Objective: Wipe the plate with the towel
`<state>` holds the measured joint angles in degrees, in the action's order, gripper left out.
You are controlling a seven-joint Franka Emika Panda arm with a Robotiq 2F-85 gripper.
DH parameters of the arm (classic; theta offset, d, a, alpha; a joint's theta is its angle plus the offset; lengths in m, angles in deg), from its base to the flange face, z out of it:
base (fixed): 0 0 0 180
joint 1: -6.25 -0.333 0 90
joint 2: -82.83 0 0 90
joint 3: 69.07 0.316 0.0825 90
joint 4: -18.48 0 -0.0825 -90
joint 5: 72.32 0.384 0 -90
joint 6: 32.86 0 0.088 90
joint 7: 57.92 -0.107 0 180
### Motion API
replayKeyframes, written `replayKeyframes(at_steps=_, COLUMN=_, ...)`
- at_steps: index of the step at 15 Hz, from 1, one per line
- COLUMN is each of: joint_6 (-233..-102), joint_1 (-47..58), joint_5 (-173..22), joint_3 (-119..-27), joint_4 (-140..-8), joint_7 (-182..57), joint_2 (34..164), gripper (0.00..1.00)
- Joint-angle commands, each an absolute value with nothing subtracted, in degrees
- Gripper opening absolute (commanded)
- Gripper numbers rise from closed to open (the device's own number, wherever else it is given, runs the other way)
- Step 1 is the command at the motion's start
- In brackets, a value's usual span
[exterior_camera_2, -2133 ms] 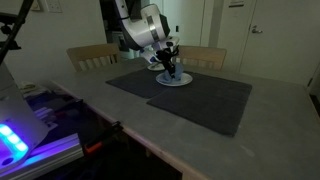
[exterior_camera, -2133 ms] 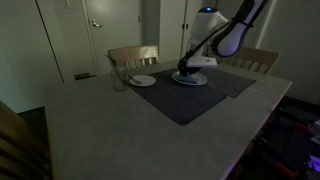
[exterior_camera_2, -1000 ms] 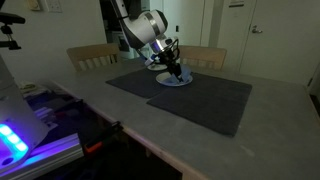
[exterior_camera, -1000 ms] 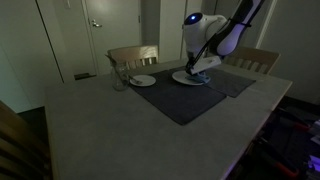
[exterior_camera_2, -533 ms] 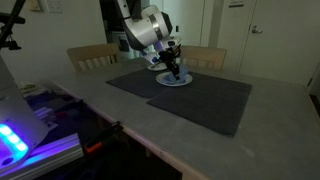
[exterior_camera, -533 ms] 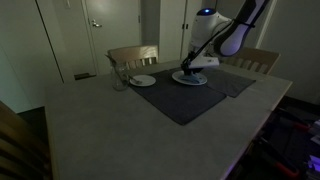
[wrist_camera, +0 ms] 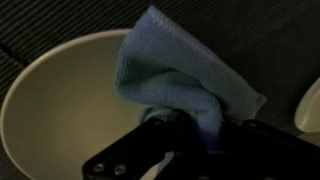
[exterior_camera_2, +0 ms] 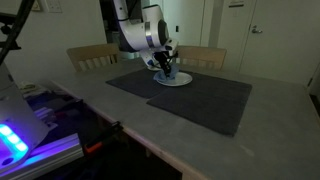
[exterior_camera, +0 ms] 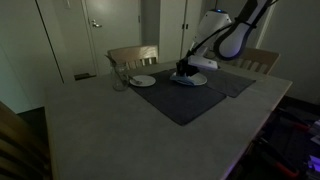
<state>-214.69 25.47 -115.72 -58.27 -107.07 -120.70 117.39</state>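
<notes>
I should turn my gripper back and sweep the towel across to the plate's open side (wrist_camera: 60, 105), because the towel reaches past the plate's rim (wrist_camera: 122, 34) onto the placemat.
A pale round plate (wrist_camera: 55, 110) lies on a dark placemat; it shows in both exterior views (exterior_camera: 190, 79) (exterior_camera_2: 176, 80). My gripper (wrist_camera: 185, 125) is shut on a blue towel (wrist_camera: 175, 65) and holds it down on the plate's left part. In the exterior views the gripper (exterior_camera: 183, 70) (exterior_camera_2: 165, 67) stands right over the plate. The towel's bunched top spreads past the plate's rim onto the mat.
A second small plate (exterior_camera: 142, 80) and a glass (exterior_camera: 119, 79) stand beside it. Dark placemats (exterior_camera: 185, 100) (exterior_camera_2: 195, 95) cover the middle of the grey table (exterior_camera: 110, 130). Wooden chairs (exterior_camera: 132, 55) stand behind the table. A plate edge (wrist_camera: 310, 105) shows at right.
My gripper with the towel has swung back and forth over the plate, now shifted toward the small plate's side. The plate has stayed in place.
</notes>
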Motion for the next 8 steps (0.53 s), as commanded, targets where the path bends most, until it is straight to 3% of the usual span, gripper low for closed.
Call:
replayKeyframes(at_steps=1, joint_6=-215.0, joint_1=26.1, joint_5=-104.3, joint_3=-56.1, joint_4=-109.0, joint_7=-108.5, joint_2=118.7, gripper=0.04)
replayKeyframes(at_steps=5, joint_6=-211.3, joint_1=15.9, joint_5=-87.4, joint_3=-64.8, joint_4=-109.0, joint_7=-95.0, joint_2=115.1, gripper=0.04)
replayKeyframes(at_steps=8, joint_6=-207.8, joint_1=4.5, joint_5=-96.7, joint_3=-78.5, joint_4=-107.1, joint_7=-104.2, joint_2=114.2, gripper=0.04)
